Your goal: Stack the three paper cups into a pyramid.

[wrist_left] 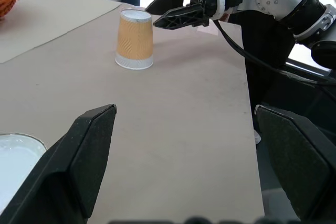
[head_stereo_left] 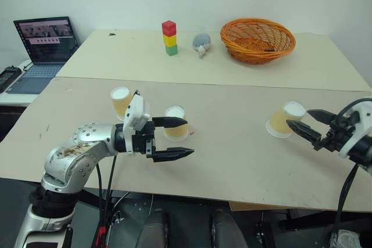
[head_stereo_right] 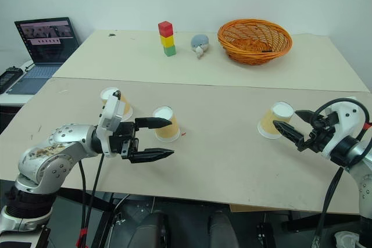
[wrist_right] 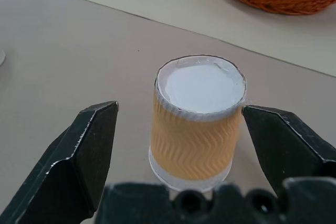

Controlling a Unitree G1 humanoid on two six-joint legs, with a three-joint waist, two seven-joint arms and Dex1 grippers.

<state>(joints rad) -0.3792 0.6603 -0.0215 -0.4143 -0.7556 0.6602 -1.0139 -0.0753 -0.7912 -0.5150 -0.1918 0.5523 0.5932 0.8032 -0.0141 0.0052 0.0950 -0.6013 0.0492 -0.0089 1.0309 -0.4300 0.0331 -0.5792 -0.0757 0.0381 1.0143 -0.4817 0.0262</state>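
Note:
My right gripper's open fingers are spread to both sides of the lone paper cup (wrist_right: 197,129). I should keep moving forward until they can close on the cup's body (head_stereo_left: 281,122).
Three tan-orange paper cups stand upside down on the near table. The left cup (head_stereo_left: 120,101) is behind my left wrist. The middle cup (head_stereo_left: 175,123) stands just behind the upper finger of my left gripper (head_stereo_left: 189,137), which is open, points to the right and holds nothing. The right cup (head_stereo_left: 285,119) stands right in front of my right gripper (head_stereo_left: 297,117). In the right wrist view this cup (wrist_right: 197,124) sits framed by the spread fingers (wrist_right: 84,150), with a gap only on its left side. My right gripper is open.
On the far table stand an orange wicker basket (head_stereo_left: 257,39), a grey plush toy (head_stereo_left: 201,43) and a red-yellow-green block tower (head_stereo_left: 169,38). An open laptop (head_stereo_left: 45,42) sits at the far left. Bare tabletop (head_stereo_left: 232,143) lies between the middle and right cups.

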